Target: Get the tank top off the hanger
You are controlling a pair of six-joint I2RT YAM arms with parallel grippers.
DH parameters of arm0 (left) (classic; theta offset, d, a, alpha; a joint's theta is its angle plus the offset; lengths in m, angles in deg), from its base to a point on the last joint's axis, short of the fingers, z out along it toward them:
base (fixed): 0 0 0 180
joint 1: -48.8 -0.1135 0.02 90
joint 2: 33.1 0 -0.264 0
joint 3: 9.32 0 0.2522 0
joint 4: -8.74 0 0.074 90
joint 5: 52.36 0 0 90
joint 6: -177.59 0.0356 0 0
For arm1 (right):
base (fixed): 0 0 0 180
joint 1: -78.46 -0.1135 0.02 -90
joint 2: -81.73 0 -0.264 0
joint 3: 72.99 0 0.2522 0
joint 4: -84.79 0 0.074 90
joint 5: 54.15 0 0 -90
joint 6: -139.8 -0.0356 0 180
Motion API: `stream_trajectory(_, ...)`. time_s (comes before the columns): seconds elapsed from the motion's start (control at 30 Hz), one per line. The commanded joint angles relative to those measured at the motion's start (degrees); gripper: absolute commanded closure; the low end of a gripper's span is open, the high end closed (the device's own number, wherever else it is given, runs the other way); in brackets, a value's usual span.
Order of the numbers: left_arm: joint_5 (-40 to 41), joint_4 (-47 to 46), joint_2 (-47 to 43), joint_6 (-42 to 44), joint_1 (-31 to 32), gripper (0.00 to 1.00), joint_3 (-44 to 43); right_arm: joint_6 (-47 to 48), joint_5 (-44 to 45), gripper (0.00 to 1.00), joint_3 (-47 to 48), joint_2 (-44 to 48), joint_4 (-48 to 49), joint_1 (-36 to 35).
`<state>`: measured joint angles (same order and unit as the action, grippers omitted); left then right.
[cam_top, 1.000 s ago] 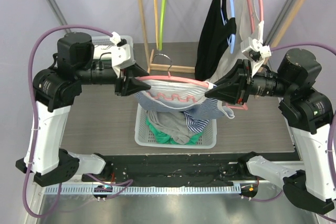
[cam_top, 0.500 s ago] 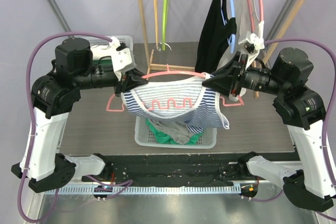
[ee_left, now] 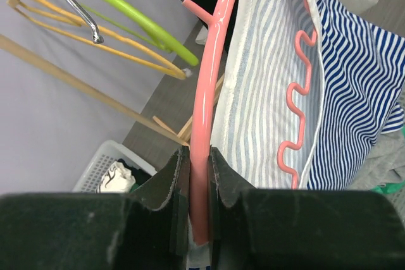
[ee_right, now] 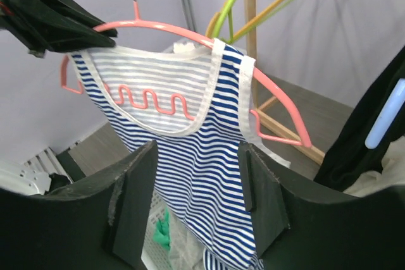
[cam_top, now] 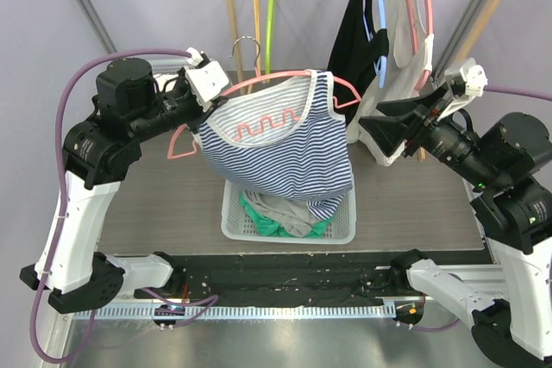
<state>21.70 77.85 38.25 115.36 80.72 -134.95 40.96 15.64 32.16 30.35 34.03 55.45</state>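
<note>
I expect the tank top (cam_top: 289,154) to slide off at the hanger's loose end (cam_top: 353,95) and sag toward the basket when I pull, because the strap loops over that end.
A blue-and-white striped tank top (cam_top: 285,148) hangs on a pink hanger (cam_top: 267,82) held tilted above the basket. My left gripper (cam_top: 216,96) is shut on the hanger's left arm. In the left wrist view the pink bar of the hanger (ee_left: 212,80) runs between the left gripper (ee_left: 196,156) fingers, with the tank top (ee_left: 342,93) to its right. My right gripper (cam_top: 366,127) stands open to the right of the tank top, apart from it. The right wrist view shows the tank top (ee_right: 202,124) and hanger (ee_right: 164,26) beyond the open right gripper (ee_right: 196,150).
A white basket (cam_top: 231,213) with several clothes sits under the tank top. Behind stands a wooden rack with a black garment (cam_top: 354,49), a white garment (cam_top: 405,40), and a green hanger (cam_top: 272,15). Another white basket (cam_top: 172,66) sits at the back left.
The right gripper let go of the hanger's right end, opened and drew back right. The left gripper closed on the hanger and kept it at about the same height, and the tank top now hangs down.
</note>
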Motion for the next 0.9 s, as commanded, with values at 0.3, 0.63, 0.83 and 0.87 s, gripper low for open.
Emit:
stream_trajectory(0.3, -2.07, -4.03, -3.5, -0.08, 0.6, 1.0, -1.06, -14.79, -3.35, 0.51, -9.39, -2.5, 17.83, 0.15)
stream_trajectory(0.63, -5.94, -0.77, -3.68, -0.61, 0.69, 0.98, -1.59, -17.87, -3.96, 0.52, -11.59, -4.87, 23.72, 0.07)
stream_trajectory(0.83, -6.47, -0.33, -3.41, -0.87, 0.69, 0.98, -1.5, -20.07, -5.98, 0.55, -13.17, -5.31, 26.97, 0.07)
stream_trajectory(0.87, -6.64, -0.33, -3.41, -0.96, 0.69, 0.98, -1.5, -20.42, -6.16, 0.55, -13.61, -5.31, 27.76, 0.06)
